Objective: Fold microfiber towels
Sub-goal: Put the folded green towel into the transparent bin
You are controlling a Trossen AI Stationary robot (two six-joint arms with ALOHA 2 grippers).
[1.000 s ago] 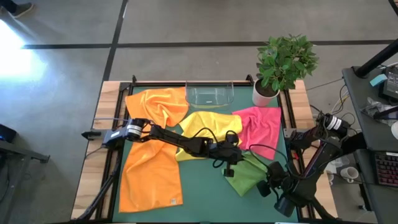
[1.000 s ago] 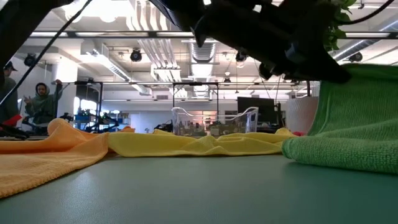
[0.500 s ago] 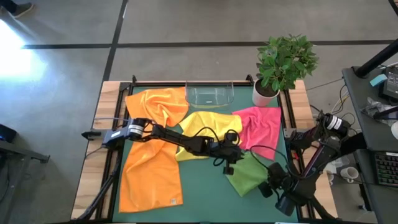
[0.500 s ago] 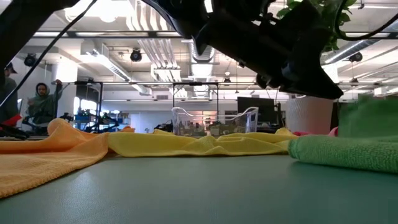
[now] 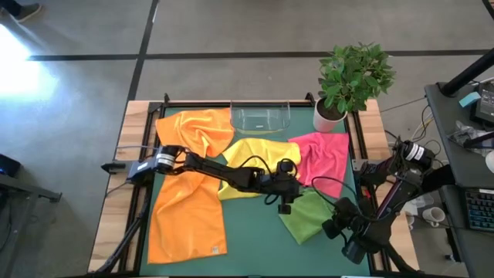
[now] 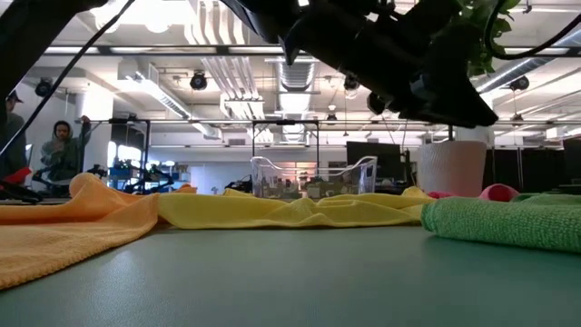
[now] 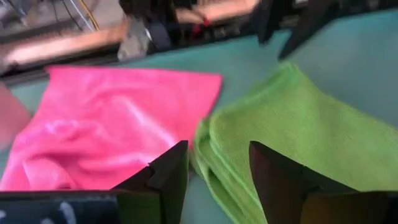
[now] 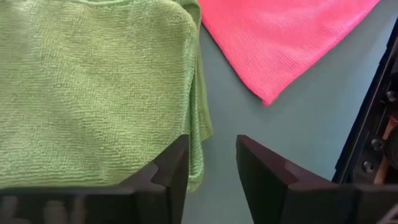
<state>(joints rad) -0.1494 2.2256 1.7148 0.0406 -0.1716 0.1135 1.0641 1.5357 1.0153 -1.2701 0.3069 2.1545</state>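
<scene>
The lime green towel [image 5: 307,218] is at a slant next to the hot pink towel, so next my left gripper pulls it straight onto the open mat [image 5: 258,232] before the next fold.
The lime green towel [image 5: 307,217] lies folded over and flat on the mat at the table's right near side; it also shows in the low view [image 6: 508,223]. My left gripper [image 7: 217,169] reaches across from the table's left and hovers open above the towel's far left corner [image 7: 208,127], next to the hot pink towel [image 7: 112,124]. My right gripper [image 8: 211,163] stands open, pointing steeply down above the green towel's right edge [image 8: 198,93]. In the high view the left gripper [image 5: 293,197] and the right gripper [image 5: 329,224] flank the green towel.
The pink towel [image 5: 324,154], a yellow towel [image 5: 258,158] and two orange towels [image 5: 189,212] [image 5: 197,131] lie spread on the mat. A clear plastic tray [image 5: 260,117] and a potted plant [image 5: 351,77] stand at the far edge. Bare mat [image 5: 255,243] shows at the near middle.
A second ago the green towel's right part stood raised high at the grippers. It has dropped, and the towel now lies flat in layers on the mat. Neither gripper holds it any more.
</scene>
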